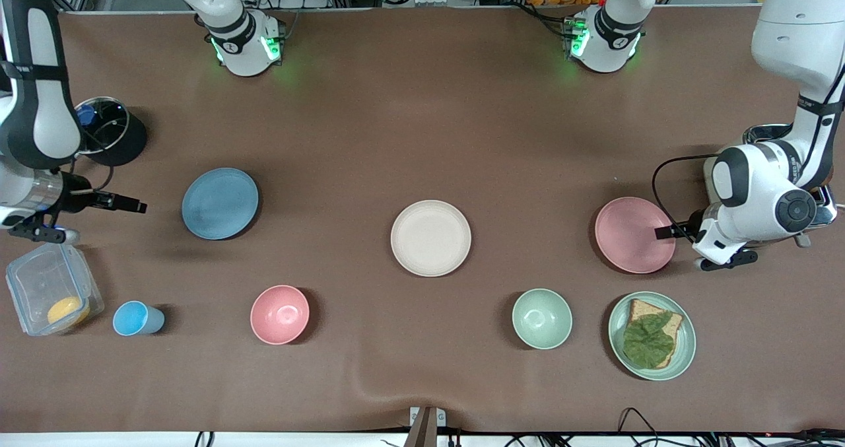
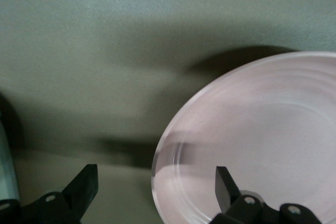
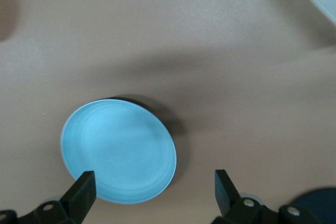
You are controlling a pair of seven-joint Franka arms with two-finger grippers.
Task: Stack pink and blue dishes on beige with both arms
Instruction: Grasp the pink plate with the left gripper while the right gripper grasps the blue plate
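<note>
The beige and pink plates seem to be as wide as the blue plate. The blue plate will cover both of them when I lower it there.
The beige plate lies at the table's middle. The pink plate lies toward the left arm's end, and the blue plate toward the right arm's end. My left gripper hovers open over the pink plate's outer edge. In the left wrist view the pink plate's rim sits between the spread fingers of the left gripper, untouched. My right gripper is open, short of the blue plate on its outer side. In the right wrist view the right gripper is still short of the blue plate's rim.
Nearer the camera stand a blue cup, a pink bowl, a green bowl and a green plate with toast and lettuce. A clear container and a dark pot sit at the right arm's end.
</note>
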